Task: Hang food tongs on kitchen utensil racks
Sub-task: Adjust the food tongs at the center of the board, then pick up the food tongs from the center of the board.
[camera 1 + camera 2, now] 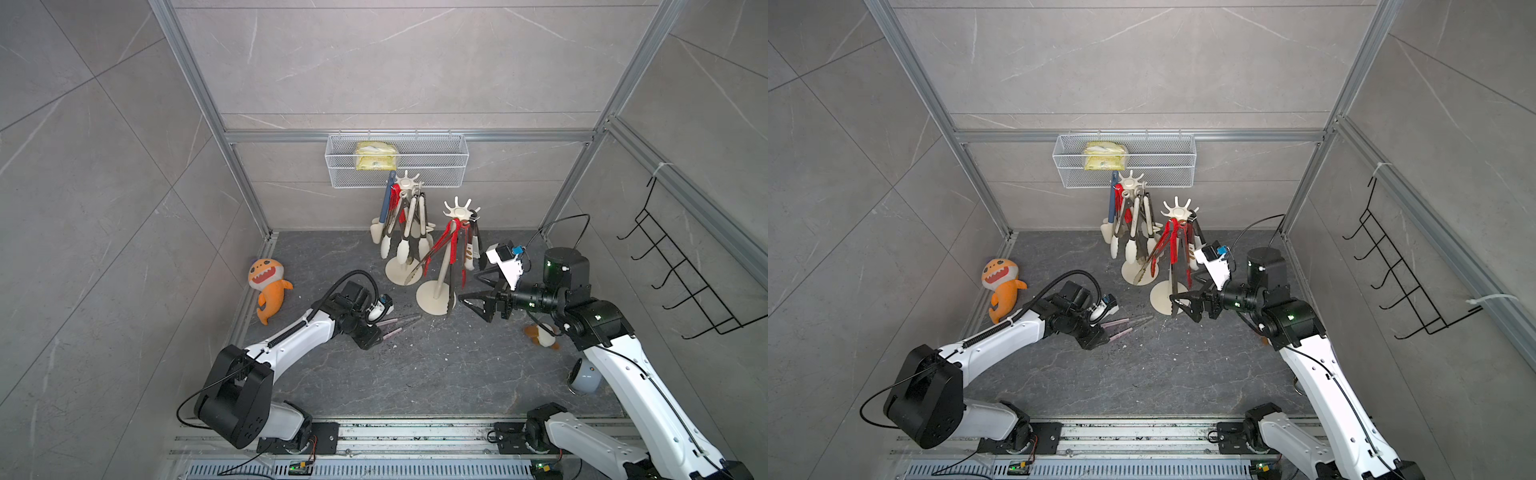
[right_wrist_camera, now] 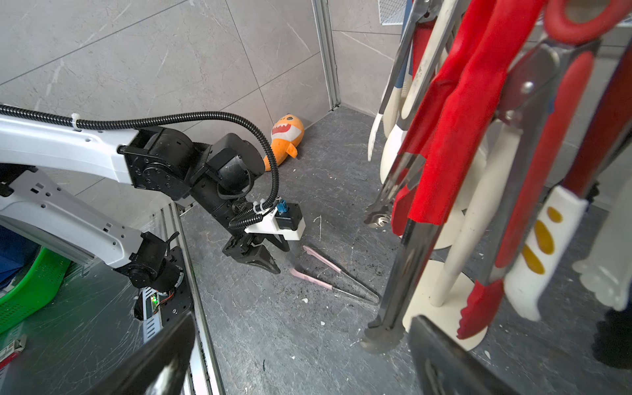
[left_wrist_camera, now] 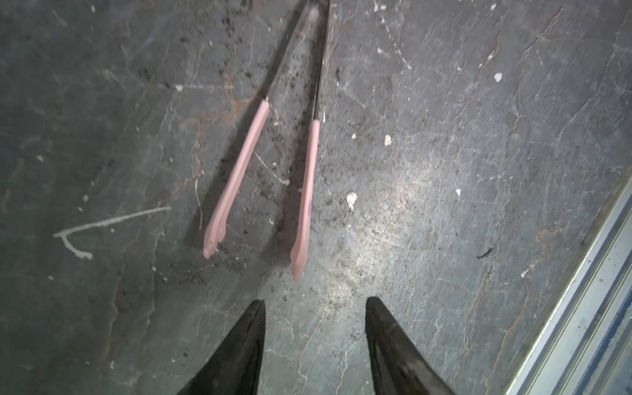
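Note:
The nearer pink tip (image 3: 299, 262) points between the left gripper's open fingers, so the robot should keep going forward along the tongs until the two fingers are on opposite sides of its pink sleeve (image 3: 307, 181).
Pink-tipped steel food tongs (image 1: 398, 324) (image 1: 1126, 326) lie spread on the dark floor, pink tips toward my left gripper (image 1: 376, 333) (image 1: 1101, 333). In the left wrist view the tongs (image 3: 239, 171) lie just ahead of that gripper (image 3: 314, 301), which is open and empty and touches nothing. Two cream kitchen utensil racks stand behind, the far one (image 1: 408, 183) and the near one (image 1: 459, 212), each hung with several red, cream and steel tongs. My right gripper (image 1: 473, 289) (image 2: 301, 319) hangs wide open and empty beside the near rack's hanging tongs.
An orange shark plush (image 1: 268, 286) lies by the left wall. A white mesh basket (image 1: 436, 160) with a yellow packet hangs on the back wall, and a black wire hook rack (image 1: 681, 270) on the right wall. A small plush (image 1: 540, 334) and grey cup (image 1: 584, 376) lie under the right arm.

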Robot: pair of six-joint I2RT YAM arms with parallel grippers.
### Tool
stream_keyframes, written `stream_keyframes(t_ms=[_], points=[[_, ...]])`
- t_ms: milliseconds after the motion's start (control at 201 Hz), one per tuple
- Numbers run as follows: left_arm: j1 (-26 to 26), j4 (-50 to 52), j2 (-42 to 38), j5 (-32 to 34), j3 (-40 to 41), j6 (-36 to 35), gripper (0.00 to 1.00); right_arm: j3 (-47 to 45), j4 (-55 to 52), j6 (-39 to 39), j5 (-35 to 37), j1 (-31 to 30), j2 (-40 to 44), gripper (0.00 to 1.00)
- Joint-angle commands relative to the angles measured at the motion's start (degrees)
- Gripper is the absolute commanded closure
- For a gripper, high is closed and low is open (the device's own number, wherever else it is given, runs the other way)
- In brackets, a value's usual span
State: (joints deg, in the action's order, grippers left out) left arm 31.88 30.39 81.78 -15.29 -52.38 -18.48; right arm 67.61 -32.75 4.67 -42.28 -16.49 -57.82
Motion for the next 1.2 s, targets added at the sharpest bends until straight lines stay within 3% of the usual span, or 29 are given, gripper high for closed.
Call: stream_keyframes(t_ms=[0,289,587,836,1200], points=[[1.08,-0.86,3.74,0.07,-3.74,-0.88,0.47,0.81,1.26,-0.60,-0.89,-0.23,0.08,0.00],[3.45,-1.29,14.03,1.52,-10.12,-2.25,0.45,1.20,0.18,0.05,-0.04,-0.18,0.91,0.00],[4.50,-1.21,19.37,3.88,-11.34,-1.57,0.47,1.55,-0.60,0.92,0.45,-0.15,1.09,0.00],[5.15,-1.56,21.86,7.66,-11.60,-0.07,0.59,1.65,-0.56,1.05,0.36,-0.17,0.61,0.00],[5.65,0.32,22.68,6.64,-12.13,0.68,0.79,1.39,-0.84,0.97,0.95,-0.21,1.13,0.00]])
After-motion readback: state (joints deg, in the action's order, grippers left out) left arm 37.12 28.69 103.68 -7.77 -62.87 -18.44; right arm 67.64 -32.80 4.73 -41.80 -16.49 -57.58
